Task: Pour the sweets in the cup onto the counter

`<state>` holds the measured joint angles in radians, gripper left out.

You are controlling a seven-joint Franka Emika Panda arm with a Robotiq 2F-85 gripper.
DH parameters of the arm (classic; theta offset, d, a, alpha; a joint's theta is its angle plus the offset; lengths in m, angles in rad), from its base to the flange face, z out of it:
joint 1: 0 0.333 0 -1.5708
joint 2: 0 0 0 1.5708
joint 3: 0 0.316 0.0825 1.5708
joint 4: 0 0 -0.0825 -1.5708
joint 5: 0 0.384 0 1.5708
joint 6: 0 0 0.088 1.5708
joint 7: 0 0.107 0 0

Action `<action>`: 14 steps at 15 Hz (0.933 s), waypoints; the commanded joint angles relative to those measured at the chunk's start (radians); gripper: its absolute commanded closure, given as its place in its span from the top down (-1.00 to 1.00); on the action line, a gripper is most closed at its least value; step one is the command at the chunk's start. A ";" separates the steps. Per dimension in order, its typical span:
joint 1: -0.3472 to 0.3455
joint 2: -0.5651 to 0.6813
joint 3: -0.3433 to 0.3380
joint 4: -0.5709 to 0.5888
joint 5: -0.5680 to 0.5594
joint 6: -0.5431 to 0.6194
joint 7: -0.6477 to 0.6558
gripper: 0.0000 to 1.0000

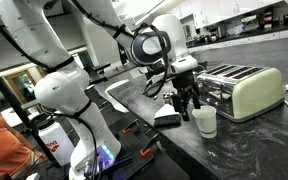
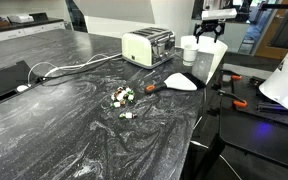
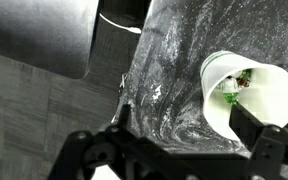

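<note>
My gripper has one finger over the white cup's opening (image 3: 256, 88) and the other outside it, so it should keep going down until the cup's side (image 3: 210, 104) is between the fingers, then close.
The white cup (image 1: 205, 121) stands upright on the dark grey counter (image 1: 246, 145) next to the toaster, and it also shows in an exterior view (image 2: 189, 50). In the wrist view the cup (image 3: 269, 100) has a few small green and dark sweets (image 3: 234, 88) inside it. More small sweets (image 2: 121, 97) lie loose on the counter (image 2: 74, 130). My gripper (image 1: 187, 100) is open and empty. It hangs just above and beside the cup in both exterior views (image 2: 209, 32). In the wrist view the gripper (image 3: 184, 135) has its right finger close to the cup's rim.
A pale cream-green toaster (image 1: 242, 90) stands right behind the cup and also shows in an exterior view (image 2: 147, 46). A white-and-black wedge-shaped object (image 1: 169, 118) lies near the counter edge (image 2: 181, 82). Cables (image 2: 54, 70) run to a recessed black panel (image 2: 4, 82).
</note>
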<state>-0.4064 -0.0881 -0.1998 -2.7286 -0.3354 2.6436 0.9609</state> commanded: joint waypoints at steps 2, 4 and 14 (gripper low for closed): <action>0.054 0.053 -0.020 0.001 0.154 0.050 -0.062 1.00; 0.067 0.085 -0.023 0.005 0.197 0.086 -0.065 1.00; 0.133 0.205 -0.042 0.020 0.385 0.224 -0.131 -0.15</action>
<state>-0.3060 0.0944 -0.2264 -2.7211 -0.0126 2.8314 0.8783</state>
